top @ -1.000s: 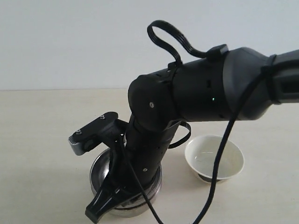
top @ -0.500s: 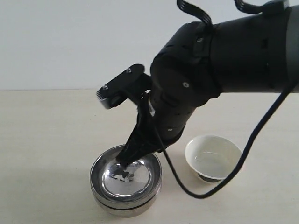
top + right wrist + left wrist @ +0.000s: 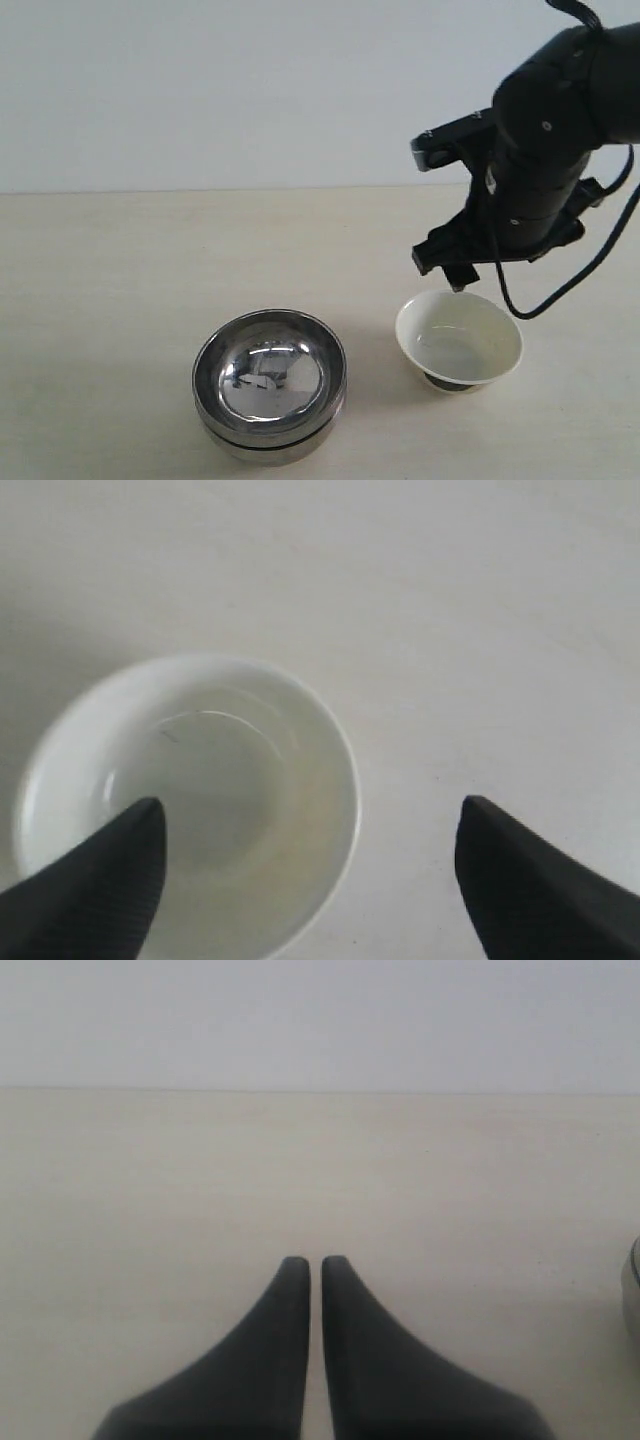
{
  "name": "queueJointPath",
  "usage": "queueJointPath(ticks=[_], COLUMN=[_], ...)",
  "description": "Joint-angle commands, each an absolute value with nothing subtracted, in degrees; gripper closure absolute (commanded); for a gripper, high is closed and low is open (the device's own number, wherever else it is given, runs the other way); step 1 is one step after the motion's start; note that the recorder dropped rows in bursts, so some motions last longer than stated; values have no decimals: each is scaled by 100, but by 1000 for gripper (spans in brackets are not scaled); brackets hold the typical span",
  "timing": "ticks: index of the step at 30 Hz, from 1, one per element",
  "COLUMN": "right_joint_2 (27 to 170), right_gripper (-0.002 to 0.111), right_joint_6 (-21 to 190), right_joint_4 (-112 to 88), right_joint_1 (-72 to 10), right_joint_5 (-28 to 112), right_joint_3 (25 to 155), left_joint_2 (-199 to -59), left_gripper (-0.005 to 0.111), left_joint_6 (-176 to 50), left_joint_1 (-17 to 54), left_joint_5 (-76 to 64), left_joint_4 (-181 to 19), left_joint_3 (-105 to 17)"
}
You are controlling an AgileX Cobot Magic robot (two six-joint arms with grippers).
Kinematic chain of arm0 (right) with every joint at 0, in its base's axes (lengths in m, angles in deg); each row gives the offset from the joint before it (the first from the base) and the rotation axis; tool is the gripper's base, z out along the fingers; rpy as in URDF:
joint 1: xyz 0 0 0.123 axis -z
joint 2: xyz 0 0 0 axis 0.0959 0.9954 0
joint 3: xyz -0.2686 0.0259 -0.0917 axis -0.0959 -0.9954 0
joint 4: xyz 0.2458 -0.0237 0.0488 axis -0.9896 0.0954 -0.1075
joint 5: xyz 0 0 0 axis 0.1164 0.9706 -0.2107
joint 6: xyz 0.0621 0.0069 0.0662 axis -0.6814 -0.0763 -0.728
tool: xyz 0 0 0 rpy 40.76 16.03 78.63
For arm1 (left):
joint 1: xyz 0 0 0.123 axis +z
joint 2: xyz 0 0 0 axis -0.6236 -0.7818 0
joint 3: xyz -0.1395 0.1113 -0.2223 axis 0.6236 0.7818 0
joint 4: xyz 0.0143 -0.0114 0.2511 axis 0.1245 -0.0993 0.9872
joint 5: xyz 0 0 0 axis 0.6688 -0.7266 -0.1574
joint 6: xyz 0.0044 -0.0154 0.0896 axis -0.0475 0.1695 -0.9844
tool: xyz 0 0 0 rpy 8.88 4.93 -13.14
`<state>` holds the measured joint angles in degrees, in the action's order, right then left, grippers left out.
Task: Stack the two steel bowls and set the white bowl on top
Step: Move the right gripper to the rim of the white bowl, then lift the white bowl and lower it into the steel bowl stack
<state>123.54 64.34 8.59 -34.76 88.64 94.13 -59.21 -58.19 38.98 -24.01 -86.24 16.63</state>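
Note:
I am going to lower the white bowl (image 3: pixel 459 340). Its rim looks narrower than the steel bowls' opening (image 3: pixel 270 378), so the white bowl will sink inside them as it comes down.
The two steel bowls (image 3: pixel 270 385) sit nested one inside the other near the table's front, left of centre. The white bowl (image 3: pixel 460 342) stands upright on its dark foot to their right, apart from them. My right gripper (image 3: pixel 445 272) hangs just above the white bowl's far rim, open and holding nothing. In the right wrist view the white bowl (image 3: pixel 190 800) lies under one finger, with the gripper (image 3: pixel 310 805) spread wide over its rim and the bare table. My left gripper (image 3: pixel 307 1260) is shut on nothing, low over the table. A sliver of steel bowl (image 3: pixel 634 1280) shows at that view's edge.
The beige table (image 3: pixel 110 290) stretches left and back to a plain white wall (image 3: pixel 200 90). The right arm's black cable (image 3: pixel 560 290) loops down behind the white bowl.
The right arm has lifted off the stacked steel bowls and swung right, now hovering over the white bowl. The steel stack stays where it was.

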Motion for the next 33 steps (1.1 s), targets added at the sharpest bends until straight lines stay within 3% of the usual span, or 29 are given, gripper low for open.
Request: queueJointPath(ticks=[1,16,20,23,26,27,28,33], right_joint_2=[12321,12865,13319,13321,13321,13321,13321,13110], right_gripper=[37,39,50,65,85,103,109,108], right_joint_6=[6292,6552,6586,6586,6586,6644,6652,6667], right_joint_4=[662,5,5,5,5,5,5,5], right_joint_1=[-2948,-2435,-2435,-2435,-2435,-2435,-2435,-2435], right_joint_5=[8037,6689,6333,6164,6152,6136,6127,6138], right_joint_3=[8885,8096,8096,8096,8096,8096,8096,8096], left_joint_2=[-5903,-5903,-5903,-5903,-5903,-5903,-5903,-5903], left_gripper=[103,103,103,103,103,103,103,103], left_joint_6=[-5792,-5792,-5792,-5792,-5792,-5792,-5792,-5792], left_joint_1=[3870,3870,3870,3870,3870,3870,3870,3870], left_joint_5=[-2359,-2359,-2359,-2359,-2359,-2359,-2359,-2359], left_joint_4=[-8624,-8624,-8624,-8624,-8624,-8624,-8624,-8624], left_joint_3=[1681,1681,1681,1681,1681,1681,1681,1681])
